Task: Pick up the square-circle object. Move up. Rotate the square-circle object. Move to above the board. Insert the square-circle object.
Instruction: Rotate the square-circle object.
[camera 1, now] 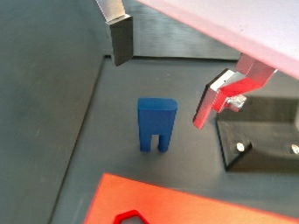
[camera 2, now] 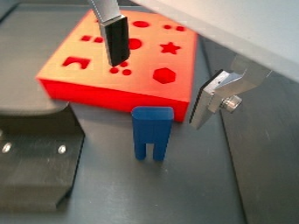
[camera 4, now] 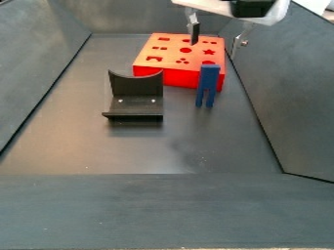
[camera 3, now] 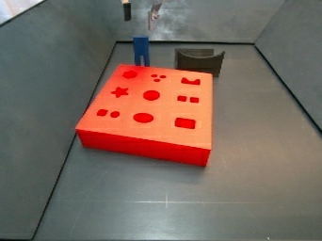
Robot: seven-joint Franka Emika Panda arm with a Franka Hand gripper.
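I expect the unbraced board [camera 3: 147, 111] to slide a bit when I press the square-circle object's pegs against the board's holes, because open floor [camera 3: 258, 136] is next to the board.
The square-circle object [camera 1: 156, 122] is a slim blue peg standing upright on the dark floor, prongs down, just off the board's edge [camera 2: 149, 133]. It shows in both side views too [camera 3: 141, 49] [camera 4: 208, 85]. The board [camera 2: 82, 79] is a large red block with shaped holes in its top [camera 3: 151, 127] [camera 4: 167, 57] [camera 1: 187, 206]. My gripper [camera 1: 166, 74] hangs open above the peg [camera 2: 163, 74], one finger to each side and higher than the peg's top. Nothing is between the fingers [camera 1: 121, 39]. The gripper hangs over the peg in both side views [camera 3: 139, 13] [camera 4: 216, 34].
The dark fixture [camera 4: 133, 96] stands on the floor beside the board and close to the peg [camera 3: 201, 59] [camera 2: 35, 157] [camera 1: 263, 136]. Sloping grey walls enclose the floor on all sides.
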